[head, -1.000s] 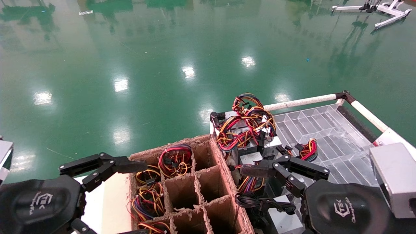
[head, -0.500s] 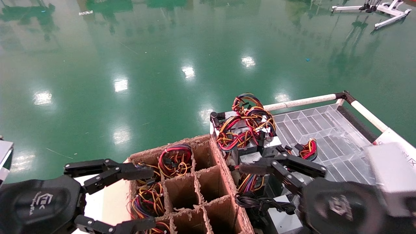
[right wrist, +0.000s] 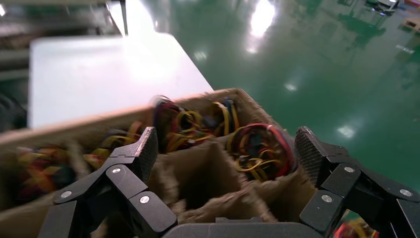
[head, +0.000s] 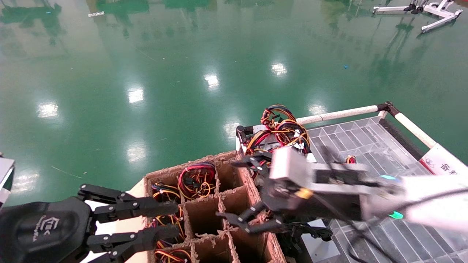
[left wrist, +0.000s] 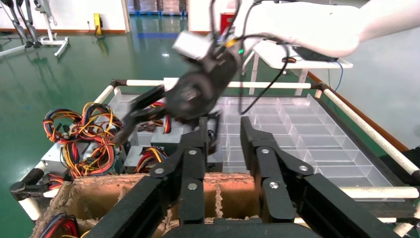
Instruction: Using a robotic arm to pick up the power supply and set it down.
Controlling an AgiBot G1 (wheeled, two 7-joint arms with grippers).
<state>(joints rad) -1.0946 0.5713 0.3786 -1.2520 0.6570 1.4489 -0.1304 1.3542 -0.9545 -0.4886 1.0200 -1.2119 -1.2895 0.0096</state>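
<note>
Tangled wires lie on top of the grey boxes [head: 283,136] at the tray's corner, so the hidden case will hang below the red coil [head: 197,180] when the robot lifts it.
The power supply shows as a coil of mostly red wires [head: 197,178] [right wrist: 262,148] in a back compartment of the cardboard box [head: 203,215]; its grey case is hidden inside. My right gripper [head: 226,190] [right wrist: 227,139] hangs open and empty over the box's right side, just short of the red coil, with the white arm reaching in across the tray. My left gripper [head: 177,219] [left wrist: 225,126] is closing and empty at the box's left side. In the left wrist view the right gripper [left wrist: 198,91] is seen above the tray.
Other compartments hold orange, yellow and purple wire bundles [head: 166,223]. A stack of grey boxes with tangled wires [head: 281,133] stands at the corner of the clear gridded tray [head: 365,142], which has white rails [head: 336,116]. A grey box with a black cord [head: 314,248] lies near the front.
The right arm has swung left from the tray's front and now reaches over the cardboard box with its jaws spread wide. The left gripper has stayed in place and drawn its fingers closer together.
</note>
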